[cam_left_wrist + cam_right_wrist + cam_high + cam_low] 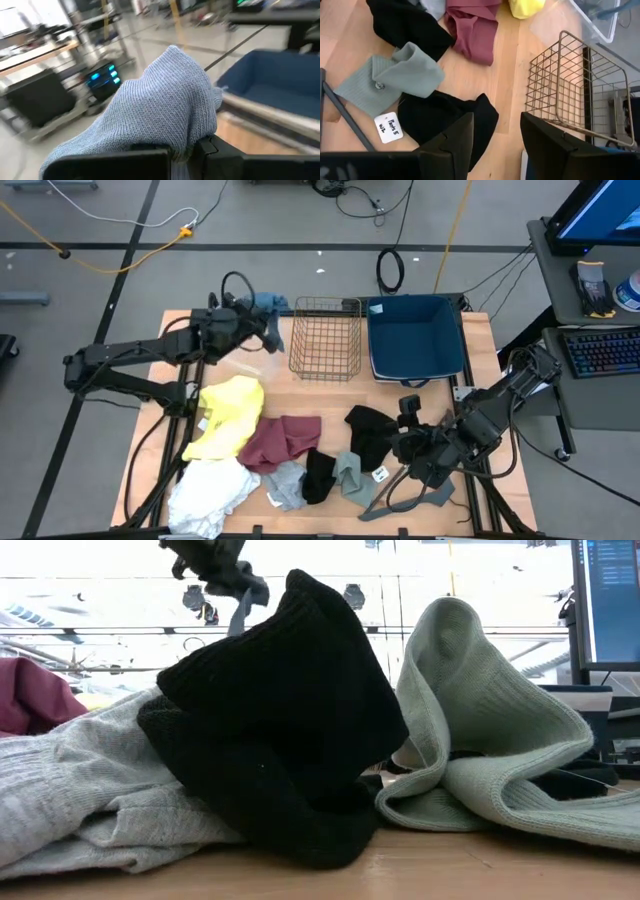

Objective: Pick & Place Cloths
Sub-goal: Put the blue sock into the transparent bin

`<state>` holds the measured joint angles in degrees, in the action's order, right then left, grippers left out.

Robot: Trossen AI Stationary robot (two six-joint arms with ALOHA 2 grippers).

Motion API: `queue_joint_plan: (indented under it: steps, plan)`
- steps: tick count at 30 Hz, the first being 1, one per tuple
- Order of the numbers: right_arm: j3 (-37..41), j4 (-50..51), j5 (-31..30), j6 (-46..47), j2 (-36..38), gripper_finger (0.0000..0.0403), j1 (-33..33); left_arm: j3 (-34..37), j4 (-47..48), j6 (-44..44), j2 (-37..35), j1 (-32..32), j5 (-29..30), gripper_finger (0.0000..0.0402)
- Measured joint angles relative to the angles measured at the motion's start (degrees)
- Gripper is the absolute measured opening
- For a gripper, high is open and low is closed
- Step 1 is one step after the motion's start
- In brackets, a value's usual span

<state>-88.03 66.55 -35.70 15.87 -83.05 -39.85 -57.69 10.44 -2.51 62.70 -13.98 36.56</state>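
The grey-blue cloth [270, 306] hangs free by the rim of the open clear bin [256, 358]. My left gripper keeps moving over the bin, next goes down and lets go inside.
My left gripper [252, 313] is raised near the table's far edge, just left of the wire basket [325, 338], and is shut on a grey-blue knit cloth [270, 318]. My right gripper [496, 141] stands open above a black cloth [442, 120] near the table's right side; in the high view that gripper [405, 418] is beside the same black cloth [368, 432]. On the near half of the table lie a yellow cloth [232, 412], a maroon one [283, 442], a white one [210, 492], a light grey one [285, 485], a second black one [320, 475] and a pale grey-green one [352, 472]. My left gripper pinches the grey-blue cloth between its two fingers at a bunched fold [187, 145]. The rest of the cloth [160, 105] bulges out past the fingers. In the low view the cloth [240, 590] hangs clear of the table below the gripper.
A blue bin [415, 340] stands right of the wire basket along the far edge. A grey angular hanger bar [410, 500] lies near the near-right corner. A white paper tag [387, 127] lies by the grey-green cloth. Bare wood shows between the cloths and the containers.
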Motion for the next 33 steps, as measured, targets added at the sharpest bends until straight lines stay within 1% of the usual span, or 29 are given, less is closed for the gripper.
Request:
queue_joint_plan:
  steps: [3,7,12,15,19,24,33]
  plan:
    - [0.0,0.6,0.0,1.4,0.0,0.0155,-0.1,0.0,2.9,-0.2,-0.1,-3.4,0.4,0.0011]
    - [0.0,1.5,0.0,1.7,0.0,0.0155,-0.1,0.0,7.9,-0.4,-0.1,-7.5,2.4,0.0011]
    - [0.0,1.5,0.0,1.6,0.0,0.0155,-0.1,0.0,14.9,0.4,0.0,-11.6,2.5,0.0011]
    - [0.0,1.5,0.0,1.6,0.0,0.0155,-0.1,0.0,19.4,2.8,-0.1,-13.5,2.4,0.0011]
    - [0.0,1.5,0.0,1.6,0.0,0.0155,0.0,0.0,25.8,7.6,-0.1,-14.5,1.5,0.0011]
    - [1.8,1.1,-0.1,1.6,0.1,0.0155,0.0,0.0,32.3,14.1,-0.1,-15.2,-0.9,0.0011]
    - [6.6,-1.1,-0.1,1.7,0.1,0.0155,0.0,0.0,37.5,21.7,0.0,-17.2,-10.8,0.0011]
